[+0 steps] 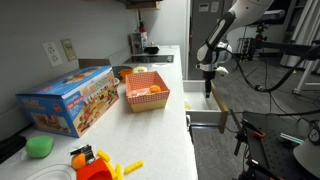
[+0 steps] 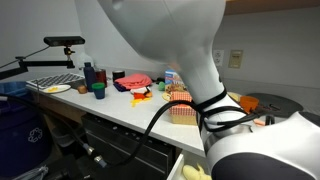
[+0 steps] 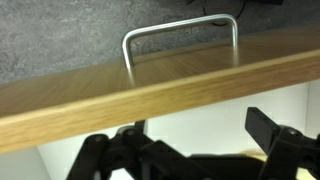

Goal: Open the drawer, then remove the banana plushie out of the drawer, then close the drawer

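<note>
The robot's gripper hangs low next to the drawer's wooden front (image 3: pixel 165 92), away from the banana plushie (image 2: pixel 194 172), so it should first push the drawer further open, then rise clear, move back and come down over the banana plushie.
The drawer (image 1: pixel 224 110) stands pulled out from under the counter in an exterior view, with a tan wooden front and a white inside. In the wrist view I look down on its wooden top edge (image 3: pixel 150 85) and metal handle (image 3: pixel 180 28). My gripper (image 1: pixel 208 90) hangs over the drawer, pointing down. Its black fingers (image 3: pixel 275 135) are spread wide, and the gripper (image 3: pixel 185 150) is open and holds nothing. A small yellow patch, the banana plushie (image 3: pixel 258 153), shows low beside the right finger. The banana plushie (image 2: pixel 195 172) also lies in the drawer at the bottom edge of an exterior view.
On the counter stand a red checkered basket (image 1: pixel 146 92) with orange toys, a colourful toy box (image 1: pixel 70 100), a green lump (image 1: pixel 40 146) and yellow sticks (image 1: pixel 125 168). My arm's body (image 2: pixel 230 120) fills much of an exterior view. Grey floor (image 3: pixel 60 30) lies beyond the drawer front.
</note>
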You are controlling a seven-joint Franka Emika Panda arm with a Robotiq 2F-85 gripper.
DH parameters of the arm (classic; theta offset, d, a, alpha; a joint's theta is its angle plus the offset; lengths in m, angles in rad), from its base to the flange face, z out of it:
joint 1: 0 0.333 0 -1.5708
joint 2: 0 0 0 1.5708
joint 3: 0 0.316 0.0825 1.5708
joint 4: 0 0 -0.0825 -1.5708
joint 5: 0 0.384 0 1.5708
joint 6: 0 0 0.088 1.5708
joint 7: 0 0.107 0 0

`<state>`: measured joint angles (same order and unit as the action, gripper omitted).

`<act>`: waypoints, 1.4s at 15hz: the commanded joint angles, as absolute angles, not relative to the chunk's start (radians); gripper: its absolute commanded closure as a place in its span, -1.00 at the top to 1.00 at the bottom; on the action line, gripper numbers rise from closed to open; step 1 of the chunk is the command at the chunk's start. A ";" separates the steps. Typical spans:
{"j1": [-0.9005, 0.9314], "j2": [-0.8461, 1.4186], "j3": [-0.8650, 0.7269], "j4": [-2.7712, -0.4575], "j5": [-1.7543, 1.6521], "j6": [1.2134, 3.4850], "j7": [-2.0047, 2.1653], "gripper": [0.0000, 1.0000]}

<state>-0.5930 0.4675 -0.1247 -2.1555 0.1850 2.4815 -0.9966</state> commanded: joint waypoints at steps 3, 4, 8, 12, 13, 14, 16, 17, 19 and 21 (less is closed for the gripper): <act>-0.582 0.433 -0.185 -2.229 0.161 2.435 -0.962 1.00; -0.581 0.430 -0.191 -2.237 0.159 2.442 -0.962 1.00; -0.570 0.409 -0.210 -2.253 0.145 2.456 -0.942 1.00; -0.538 0.353 -0.223 -2.275 0.091 2.474 -0.903 1.00; -0.529 0.332 -0.221 -2.283 0.080 2.479 -0.898 1.00; -0.520 0.314 -0.221 -2.289 0.071 2.484 -0.893 1.00; -0.496 0.271 -0.220 -2.308 0.059 2.501 -0.890 1.00; -0.479 0.243 -0.221 -2.323 0.050 2.514 -0.885 1.00; -0.454 0.199 -0.221 -2.346 0.035 2.537 -0.879 1.00; -0.432 0.156 -0.218 -2.369 0.029 2.564 -0.879 1.00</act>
